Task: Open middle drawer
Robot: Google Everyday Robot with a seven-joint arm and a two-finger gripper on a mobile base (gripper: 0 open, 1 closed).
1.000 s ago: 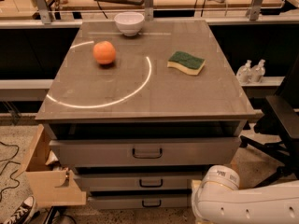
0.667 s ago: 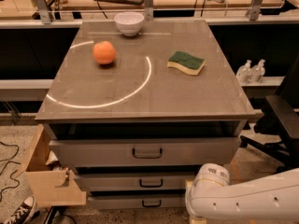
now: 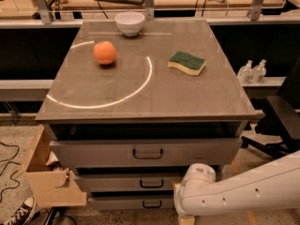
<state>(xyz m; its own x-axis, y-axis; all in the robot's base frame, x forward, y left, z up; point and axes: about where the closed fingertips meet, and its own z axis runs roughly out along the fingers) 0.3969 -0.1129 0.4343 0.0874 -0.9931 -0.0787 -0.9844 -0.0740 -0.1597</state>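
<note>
My gripper is moving along the open way from my white arm to the middle drawer's handle point(image 3: 152, 183), so it should continue to go toward that handle until its fingers are around it.
The middle drawer point(image 3: 112, 182) is the low grey front between the taller top drawer point(image 3: 93, 152) and the narrower bottom drawer point(image 3: 115, 203). A small dark loop handle point(image 3: 151, 183) sits at its centre. Its front lies set back a little under the top drawer's front. My white arm point(image 3: 243, 186) reaches in from the lower right. The arm's rounded joint point(image 3: 198, 176) covers the right end of the middle drawer. My gripper is partly in view near the frame's bottom edge, its pale fingers showing from behind the arm's rounded joint.
On the cabinet top point(image 3: 187, 97) rest an orange point(image 3: 104, 52), a white bowl point(image 3: 130, 22) and a green-yellow sponge point(image 3: 187, 62). A cardboard box point(image 3: 49, 184) stands at the lower left beside a shoe point(image 3: 18, 212). A black office chair point(image 3: 281, 121) stands at the right.
My arm has swung further left across the lower right corner, so its joint now covers more of the drawers' right side. The drawers and tabletop objects have not moved.
</note>
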